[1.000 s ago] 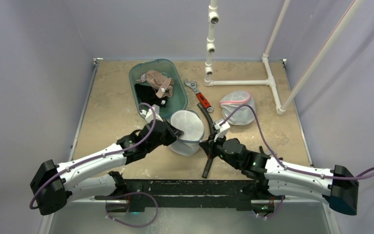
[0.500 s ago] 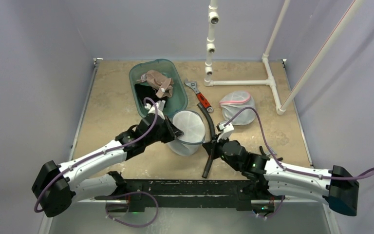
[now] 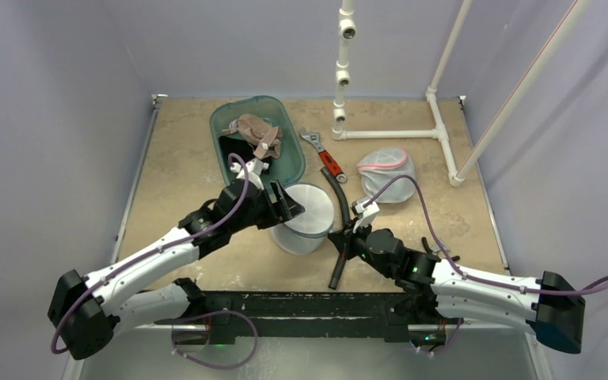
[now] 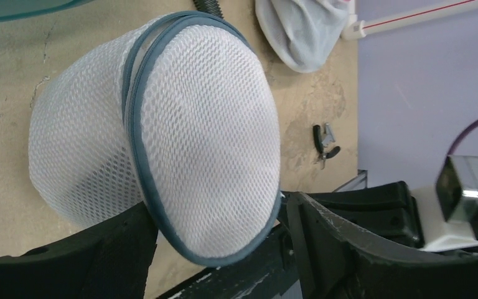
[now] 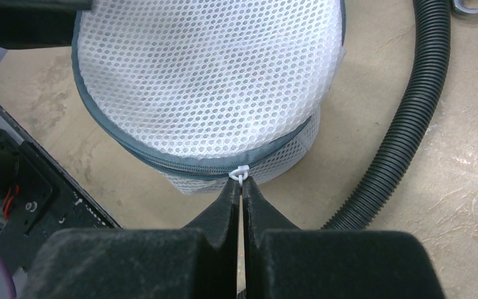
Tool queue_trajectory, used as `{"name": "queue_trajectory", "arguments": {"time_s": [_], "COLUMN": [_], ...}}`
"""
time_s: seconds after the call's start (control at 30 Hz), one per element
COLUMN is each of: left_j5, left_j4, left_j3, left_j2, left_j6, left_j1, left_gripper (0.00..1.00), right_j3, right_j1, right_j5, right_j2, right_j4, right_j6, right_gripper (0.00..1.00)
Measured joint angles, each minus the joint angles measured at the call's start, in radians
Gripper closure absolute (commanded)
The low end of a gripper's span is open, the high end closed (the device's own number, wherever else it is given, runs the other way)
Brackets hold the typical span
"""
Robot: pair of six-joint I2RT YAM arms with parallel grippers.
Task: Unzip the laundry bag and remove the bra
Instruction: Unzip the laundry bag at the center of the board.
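Note:
The robot's right gripper is on the zipper pull [image 5: 239, 172] and the trim ahead of it is loose, so next the left gripper pinches that trim [image 4: 173, 242] to keep the bag steady before unzipping it.
The laundry bag [image 3: 307, 215] is a round white mesh bag with grey-blue trim, lying at the table's middle. My left gripper [image 3: 286, 204] stands open at the bag's left side. In the left wrist view the bag's domed end [image 4: 205, 124] sits between the wide-apart fingers [image 4: 348, 249]. My right gripper [image 3: 342, 236] is at the bag's right side. In the right wrist view it [image 5: 239, 184] is shut on the small white zipper pull [image 5: 239, 172] on the closed zipper. The bra is hidden.
A teal bin [image 3: 289, 131] with brown and black cloth stands behind the bag. A red-handled wrench [image 3: 326, 158] and a black corrugated hose [image 3: 339, 229] lie to the right. A second, pink-trimmed mesh bag [image 3: 385, 166] sits by the white pipe frame [image 3: 396, 133].
My left gripper has opened and let go of the bag's rim, and the bag's top has settled flatter. The right gripper stays shut on the zipper pull.

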Motion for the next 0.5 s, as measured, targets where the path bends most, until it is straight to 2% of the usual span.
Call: {"name": "queue_trajectory", "arguments": {"time_s": [0.17,0.33,0.43,0.5], "left_j5": [-0.063,-0.215,-0.311,-0.350], "left_j4": [-0.049,-0.086,-0.093,-0.098], "left_j3": [0.002,0.002,0.001,0.002], "left_j2": [-0.124,-0.162,-0.130,-0.093], "left_j6": [-0.116,-0.308,-0.415,-0.463], "left_j1": [-0.063,-0.293,-0.429,-0.481], "left_gripper": [0.27,0.27,0.26,0.26], "right_j3": [0.000,0.000,0.002,0.006], "right_j1": [0.000,0.000,0.000,0.000], "right_j5": [-0.005,-0.020,-0.024,-0.025], "right_j2": [0.008,0.042,0.063,0.073], "right_j4": [0.017,0.029,0.031,0.032], "right_j6": [-0.010,-0.014,-0.020,-0.026], "right_gripper": [1.00,1.00,1.00,1.00]}}
